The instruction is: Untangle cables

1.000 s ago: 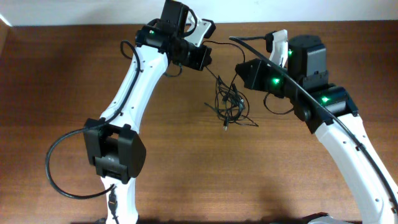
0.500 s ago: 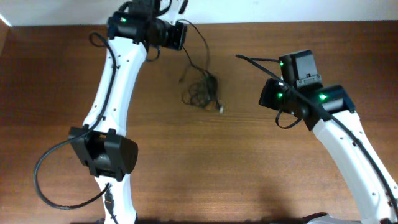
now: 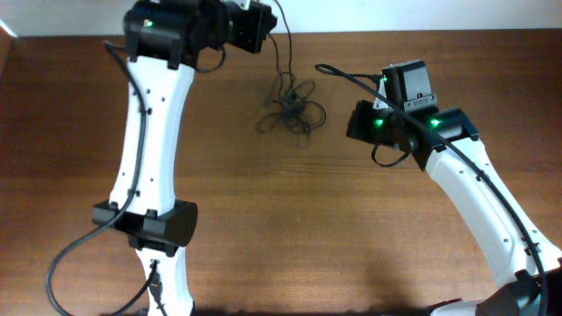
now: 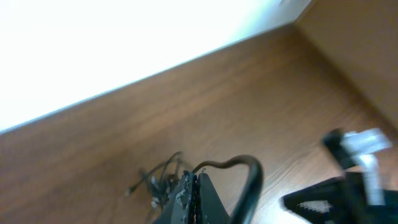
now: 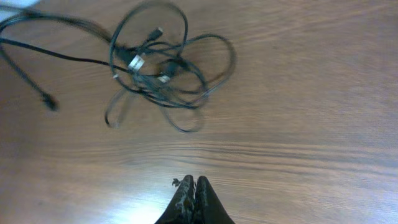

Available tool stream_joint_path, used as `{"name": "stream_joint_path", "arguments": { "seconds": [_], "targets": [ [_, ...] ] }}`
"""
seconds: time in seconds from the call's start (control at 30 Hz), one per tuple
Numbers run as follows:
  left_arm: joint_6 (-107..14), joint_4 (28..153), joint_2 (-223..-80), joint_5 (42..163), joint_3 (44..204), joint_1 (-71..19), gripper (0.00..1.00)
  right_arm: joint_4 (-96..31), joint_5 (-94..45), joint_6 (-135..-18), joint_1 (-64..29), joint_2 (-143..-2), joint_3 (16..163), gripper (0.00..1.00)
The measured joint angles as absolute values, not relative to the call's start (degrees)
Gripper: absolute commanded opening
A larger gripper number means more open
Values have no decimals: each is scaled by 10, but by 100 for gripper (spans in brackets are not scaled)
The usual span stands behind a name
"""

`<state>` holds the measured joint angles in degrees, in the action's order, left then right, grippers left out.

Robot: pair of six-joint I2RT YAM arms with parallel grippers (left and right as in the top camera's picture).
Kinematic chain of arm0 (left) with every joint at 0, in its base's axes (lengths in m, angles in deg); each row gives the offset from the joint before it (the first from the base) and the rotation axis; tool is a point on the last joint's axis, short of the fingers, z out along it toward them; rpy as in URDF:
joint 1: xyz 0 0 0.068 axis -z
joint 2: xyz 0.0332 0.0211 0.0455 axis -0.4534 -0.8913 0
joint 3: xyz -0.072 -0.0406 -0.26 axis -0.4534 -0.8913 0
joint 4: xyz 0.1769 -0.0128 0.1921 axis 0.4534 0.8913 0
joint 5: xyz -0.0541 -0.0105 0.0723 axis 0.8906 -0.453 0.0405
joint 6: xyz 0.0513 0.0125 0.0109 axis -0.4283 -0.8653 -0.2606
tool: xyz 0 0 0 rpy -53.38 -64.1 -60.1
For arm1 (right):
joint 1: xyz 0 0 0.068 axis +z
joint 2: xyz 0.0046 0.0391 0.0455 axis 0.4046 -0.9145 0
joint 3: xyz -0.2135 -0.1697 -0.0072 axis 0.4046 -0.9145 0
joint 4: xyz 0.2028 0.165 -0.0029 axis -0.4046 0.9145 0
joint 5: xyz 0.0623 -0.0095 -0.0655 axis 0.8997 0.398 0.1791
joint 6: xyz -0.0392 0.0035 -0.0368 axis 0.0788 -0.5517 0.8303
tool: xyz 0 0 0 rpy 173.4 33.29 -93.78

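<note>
The piece of cable in the left gripper (image 3: 290,54) leads into the loose clump, so the robot's right gripper should hold the clump (image 3: 294,109) while the left gripper pulls the strand of cable away.
The cables (image 3: 290,104) are a loose black clump of loops and small plugs on the brown table, far centre. One strand rises from the clump to my left gripper (image 3: 268,22), which is shut on it at the table's back edge. In the left wrist view the shut jaws (image 4: 196,180) sit above the clump (image 4: 158,183), with a cable loop curving beside them. My right gripper (image 3: 351,123) is just right of the clump. In the right wrist view its jaws (image 5: 191,182) are shut with nothing between them, and the clump (image 5: 158,65) lies ahead, apart from them.
A white wall (image 3: 395,13) runs along the table's back edge, close behind the left gripper. The right arm's own thicker black cable (image 3: 347,75) arcs out toward the clump. The left arm's white links (image 3: 145,132) cross the left side of the table.
The left arm has swung back and left, raising a strand. The clump has shifted left and toward the back edge. The right gripper has moved lower.
</note>
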<state>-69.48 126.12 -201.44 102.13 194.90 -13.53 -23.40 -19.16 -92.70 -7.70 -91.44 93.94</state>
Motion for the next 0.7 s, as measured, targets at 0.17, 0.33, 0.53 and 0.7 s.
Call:
{"name": "stream_joint_path", "arguments": {
  "seconds": [0.17,0.33,0.53,0.7],
  "targets": [
    [-679,1288,-2014,1055,2059,-135,0,-299,-121,-924,-77,-914,939,4],
    [-669,1295,-2014,1086,2090,-135,0,-395,-44,-924,-77,-915,939,5],
    [-636,1243,-2014,1171,2093,-147,0,-444,17,-924,-80,-915,939,5],
    [-612,1265,-2014,1042,2093,-148,0,-445,56,-925,-112,-915,939,5]
  ]
}}
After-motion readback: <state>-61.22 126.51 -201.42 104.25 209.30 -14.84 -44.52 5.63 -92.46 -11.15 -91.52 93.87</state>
